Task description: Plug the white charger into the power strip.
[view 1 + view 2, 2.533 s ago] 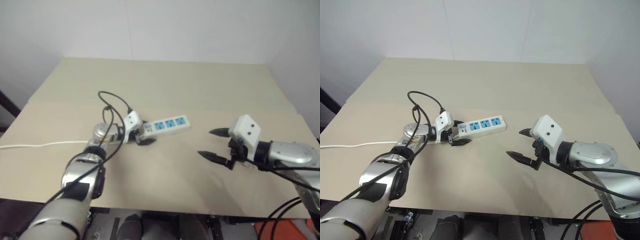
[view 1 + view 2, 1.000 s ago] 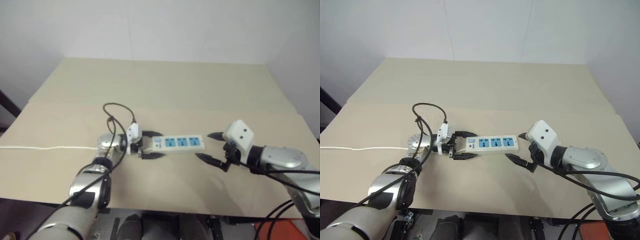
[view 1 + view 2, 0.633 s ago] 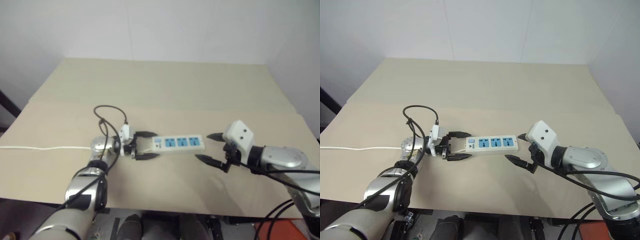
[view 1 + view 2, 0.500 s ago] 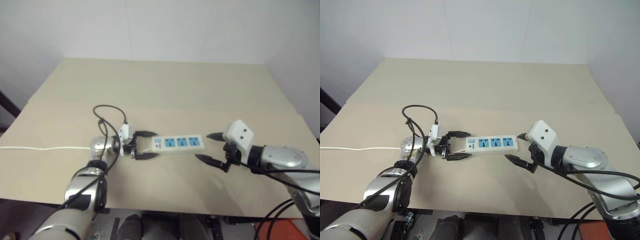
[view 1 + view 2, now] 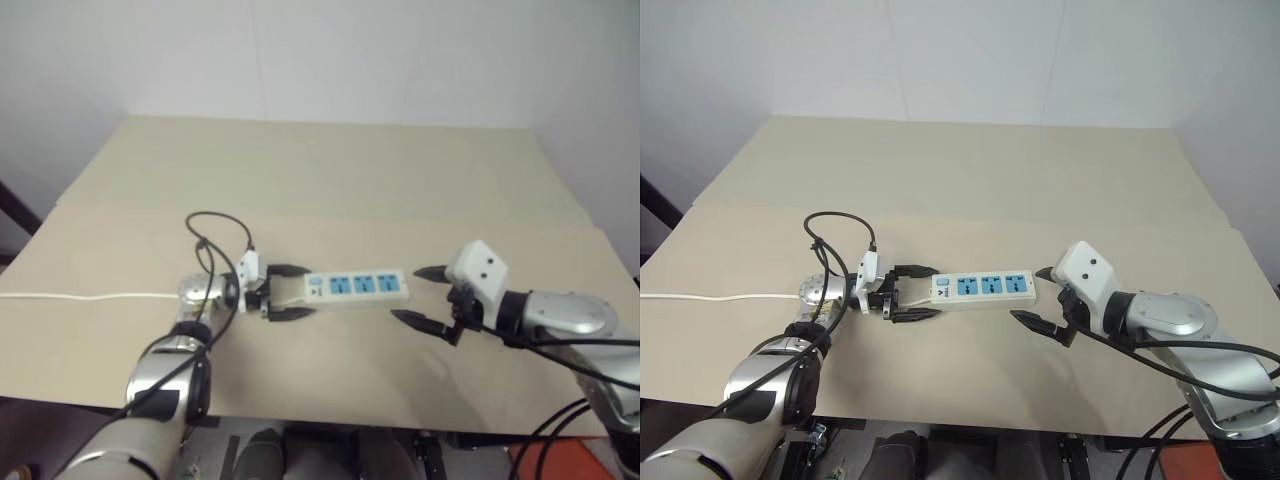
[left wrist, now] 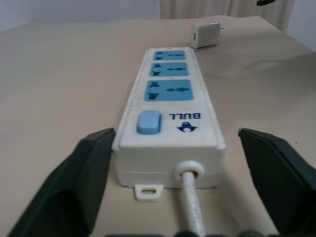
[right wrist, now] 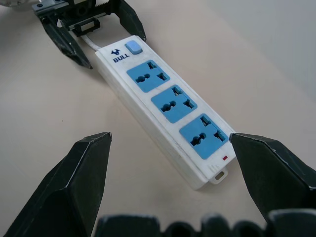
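I expect the power strip (image 5: 357, 288) to slide flat when I move it, with the cord trailing, because the white cord (image 5: 90, 297) is lying loose in a slight wave.
The power strip (image 5: 356, 285) lies flat on the table, a white bar with three blue sockets and a blue switch (image 6: 148, 122) at its left end. My left gripper (image 5: 287, 292) is open and straddles that switch end, one finger (image 6: 86, 180) against the strip's side and the other standing off. The white charger (image 6: 206, 35) lies on the table just beyond the strip's far end. My right gripper (image 5: 417, 295) is open just off that far end, pointing along the strip (image 7: 168, 103).
The tan table (image 5: 330, 170) stretches far behind the strip. The strip's thin white cord (image 5: 70, 296) runs off to the left edge. A black cable (image 5: 215, 235) loops above my left wrist.
The strip has stayed where it was. My left gripper let go of its end and drew back slightly left. My right gripper stayed open and sank slightly.
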Motion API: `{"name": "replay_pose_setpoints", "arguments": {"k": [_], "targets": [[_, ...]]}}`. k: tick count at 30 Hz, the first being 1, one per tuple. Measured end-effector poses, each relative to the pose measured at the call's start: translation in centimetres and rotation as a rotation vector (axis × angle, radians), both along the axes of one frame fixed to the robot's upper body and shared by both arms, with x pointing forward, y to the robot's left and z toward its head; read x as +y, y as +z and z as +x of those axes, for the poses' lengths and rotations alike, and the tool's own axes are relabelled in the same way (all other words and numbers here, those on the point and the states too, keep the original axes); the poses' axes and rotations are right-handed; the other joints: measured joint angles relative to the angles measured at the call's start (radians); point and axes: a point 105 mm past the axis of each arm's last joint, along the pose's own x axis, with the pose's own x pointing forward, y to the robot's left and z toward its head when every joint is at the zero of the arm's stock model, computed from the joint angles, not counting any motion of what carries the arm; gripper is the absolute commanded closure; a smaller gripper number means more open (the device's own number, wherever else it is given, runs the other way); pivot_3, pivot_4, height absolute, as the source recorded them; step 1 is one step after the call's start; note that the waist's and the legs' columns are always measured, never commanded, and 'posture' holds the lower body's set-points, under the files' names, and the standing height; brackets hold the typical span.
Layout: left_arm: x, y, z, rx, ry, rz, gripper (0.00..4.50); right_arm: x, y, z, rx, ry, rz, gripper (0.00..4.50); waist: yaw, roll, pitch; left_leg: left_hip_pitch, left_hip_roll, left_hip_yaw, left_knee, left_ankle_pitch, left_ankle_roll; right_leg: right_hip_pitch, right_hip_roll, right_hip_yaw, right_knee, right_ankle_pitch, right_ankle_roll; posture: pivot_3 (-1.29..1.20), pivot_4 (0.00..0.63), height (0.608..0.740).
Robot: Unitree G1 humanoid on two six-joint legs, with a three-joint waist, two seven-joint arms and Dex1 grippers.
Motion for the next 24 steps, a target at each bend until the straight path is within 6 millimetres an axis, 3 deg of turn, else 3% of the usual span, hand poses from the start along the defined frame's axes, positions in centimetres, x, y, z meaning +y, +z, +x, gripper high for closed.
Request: {"name": "replay_pose_setpoints", "arguments": {"k": [1, 18, 24], "targets": [[0.0, 0.0, 0.0, 0.001, 0.003, -0.003, 1.33, 0.0, -0.1, 0.0, 0.003, -0.002, -0.001, 0.00, 0.000, 0.000, 0.000, 0.000, 0.000, 0.000, 0.000, 0.000, 0.000, 0.000, 0.000, 0.000, 0.000, 0.000, 0.000, 0.00, 0.150, 0.740], [-0.6, 0.0, 0.3, -0.001, -0.013, 0.045, 1.33, -0.7, 0.2, 0.0, -0.006, -0.028, -0.015, 0.00, 0.005, 0.000, 0.000, 0.002, 0.000, 0.000, 0.000, 0.000, 0.000, 0.002, 0.000, 0.000, 0.001, 0.000, 0.000, 0.00, 0.150, 0.740], [-1.7, 0.0, 0.0, 0.013, -0.046, 0.032, 1.33, -1.3, 0.0, 0.0, 0.025, -0.040, -0.049, 0.00, 0.008, 0.000, 0.000, 0.001, 0.000, 0.000, 0.000, 0.000, 0.000, 0.001, 0.000, 0.000, 0.000, 0.000, 0.000, 0.00, 0.150, 0.740]]}}
